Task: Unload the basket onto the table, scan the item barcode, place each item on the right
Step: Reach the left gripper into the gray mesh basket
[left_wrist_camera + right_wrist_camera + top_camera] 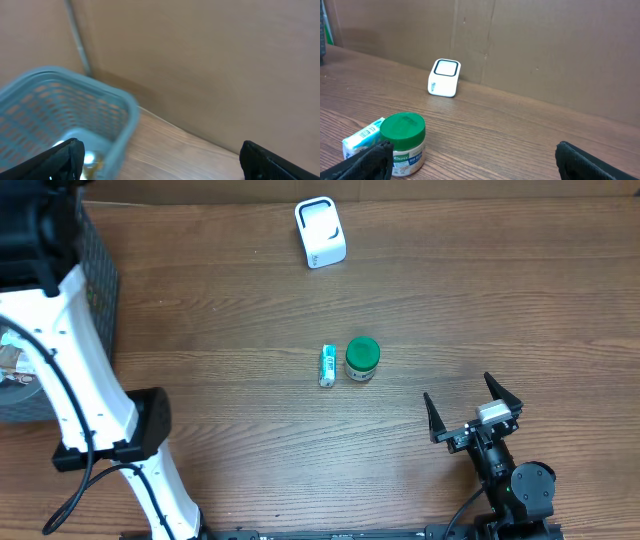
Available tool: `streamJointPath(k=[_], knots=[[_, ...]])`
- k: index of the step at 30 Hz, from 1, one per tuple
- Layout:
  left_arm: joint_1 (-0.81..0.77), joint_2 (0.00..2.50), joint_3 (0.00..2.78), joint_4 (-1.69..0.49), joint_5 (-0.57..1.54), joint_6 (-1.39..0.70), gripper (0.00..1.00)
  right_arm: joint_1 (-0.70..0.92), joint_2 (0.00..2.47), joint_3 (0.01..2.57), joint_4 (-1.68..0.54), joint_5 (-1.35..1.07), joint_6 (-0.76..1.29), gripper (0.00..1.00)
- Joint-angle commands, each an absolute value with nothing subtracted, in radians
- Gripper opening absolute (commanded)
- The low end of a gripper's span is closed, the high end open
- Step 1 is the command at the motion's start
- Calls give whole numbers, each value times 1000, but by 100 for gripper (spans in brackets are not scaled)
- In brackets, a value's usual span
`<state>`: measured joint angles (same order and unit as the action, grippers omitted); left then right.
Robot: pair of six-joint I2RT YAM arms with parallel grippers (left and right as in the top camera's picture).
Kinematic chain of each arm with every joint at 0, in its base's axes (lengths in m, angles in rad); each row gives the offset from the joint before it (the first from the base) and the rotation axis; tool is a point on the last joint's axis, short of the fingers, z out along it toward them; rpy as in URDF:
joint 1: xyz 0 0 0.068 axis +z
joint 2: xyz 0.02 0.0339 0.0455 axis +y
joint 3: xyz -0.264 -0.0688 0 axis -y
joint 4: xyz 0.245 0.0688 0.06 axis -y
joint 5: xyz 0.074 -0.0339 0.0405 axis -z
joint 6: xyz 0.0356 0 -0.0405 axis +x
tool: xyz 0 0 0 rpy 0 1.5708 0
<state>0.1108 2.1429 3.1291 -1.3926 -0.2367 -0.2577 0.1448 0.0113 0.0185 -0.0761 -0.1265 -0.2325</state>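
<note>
The basket's top (65,105) is open above the shiny item (89,158), so the robot's left gripper should now move in and down until its open fingers straddle that item.
Two items stand mid-table: a green-lidded jar (362,359) and, just left of it, a small white and teal box (327,365) lying flat. A white scanner (320,232) sits at the far edge. My right gripper (458,388) is open near the front right, pointing toward the jar from a short way off. In the right wrist view the jar (405,145) and box (362,137) are beside the left finger, with the scanner (444,77) beyond. My left gripper (160,160) is open and empty, above the edge of a blue-grey basket (60,110).
The mesh basket (95,270) stands at the table's far left corner, with something shiny inside. A brown cardboard wall (545,50) runs along the back. The white left arm (80,370) reaches over the left side of the table.
</note>
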Motion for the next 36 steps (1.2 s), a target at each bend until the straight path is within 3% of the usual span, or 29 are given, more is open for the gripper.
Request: streamJointPath(k=[1,13,36], knots=[[169,2145,3131,-1403,-244,-242,100,147,3,8,-73,-128,-233,100],[289,2147,3131,-1480,-191,-243,100,147,3,8,-73,-128,-233,100],[350,2358,3126,-1502,-182,-238,100,147,3,8,-73,-128,-233,100]])
